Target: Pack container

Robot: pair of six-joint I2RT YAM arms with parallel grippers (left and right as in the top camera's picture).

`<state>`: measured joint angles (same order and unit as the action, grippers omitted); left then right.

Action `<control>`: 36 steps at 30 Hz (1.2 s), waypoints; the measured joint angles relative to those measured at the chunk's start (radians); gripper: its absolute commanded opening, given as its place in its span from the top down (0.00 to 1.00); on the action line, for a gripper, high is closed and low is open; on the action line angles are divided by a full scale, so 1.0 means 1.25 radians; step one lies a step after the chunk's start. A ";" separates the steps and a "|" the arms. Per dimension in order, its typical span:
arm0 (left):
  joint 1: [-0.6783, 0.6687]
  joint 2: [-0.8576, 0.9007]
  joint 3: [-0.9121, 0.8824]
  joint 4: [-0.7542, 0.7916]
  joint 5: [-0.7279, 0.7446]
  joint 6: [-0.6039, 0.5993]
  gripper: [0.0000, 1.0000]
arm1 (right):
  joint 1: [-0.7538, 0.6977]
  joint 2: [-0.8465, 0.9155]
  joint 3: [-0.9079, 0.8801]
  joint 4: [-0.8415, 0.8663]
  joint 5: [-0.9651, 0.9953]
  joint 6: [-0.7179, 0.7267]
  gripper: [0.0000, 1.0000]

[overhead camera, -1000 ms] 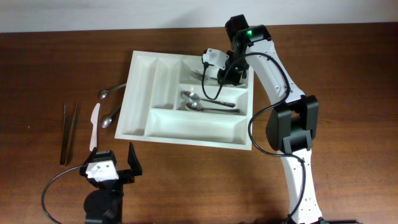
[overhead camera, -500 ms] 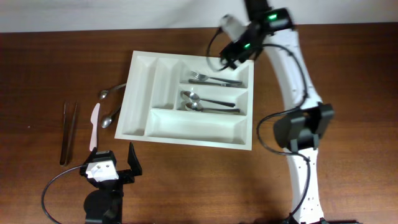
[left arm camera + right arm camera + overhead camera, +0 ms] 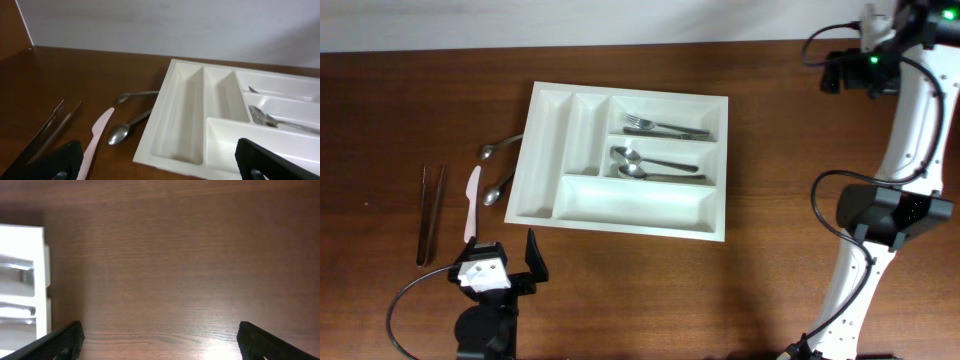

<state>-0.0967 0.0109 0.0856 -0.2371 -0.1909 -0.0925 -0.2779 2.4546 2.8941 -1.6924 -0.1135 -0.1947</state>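
Observation:
The loose spoons' handles are close up against the white container's edge, so the robot's left gripper should push the container away from the spoons before it takes one.
The white container lies mid-table. Its top-right compartment holds a fork, and the middle one holds two spoons. The long bottom compartment and both narrow ones are bare. My left gripper rests near the front edge, below the container's left end, open and empty. In the left wrist view the container sits ahead between my left gripper's wide jaws. My right gripper hangs open and empty over bare wood at the far right. In the right wrist view my right gripper has only the container's edge at its left.
Left of the container lie two spoons, a pale plastic knife and metal tongs. In the left wrist view the knife and the tongs are near my left finger. The right arm's base stands at the right.
My right gripper opened, left the fork in the top-right compartment, and swung away to the far right corner. The left arm has not moved.

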 measured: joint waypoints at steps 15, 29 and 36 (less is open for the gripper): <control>0.000 0.209 0.325 -0.309 0.006 0.003 0.01 | -0.025 0.000 0.000 0.001 0.002 0.030 0.01; 0.001 0.989 1.062 -0.657 -0.009 0.005 0.01 | -0.025 0.000 0.000 0.000 0.001 0.031 0.01; 0.001 1.113 1.082 -0.632 -0.062 0.027 0.01 | -0.025 0.000 0.000 0.000 0.001 0.030 0.01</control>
<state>-0.0956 1.4025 1.4384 -1.0275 -0.2684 -0.0586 -0.3092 2.4542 2.8941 -1.6924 -0.1120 -0.1570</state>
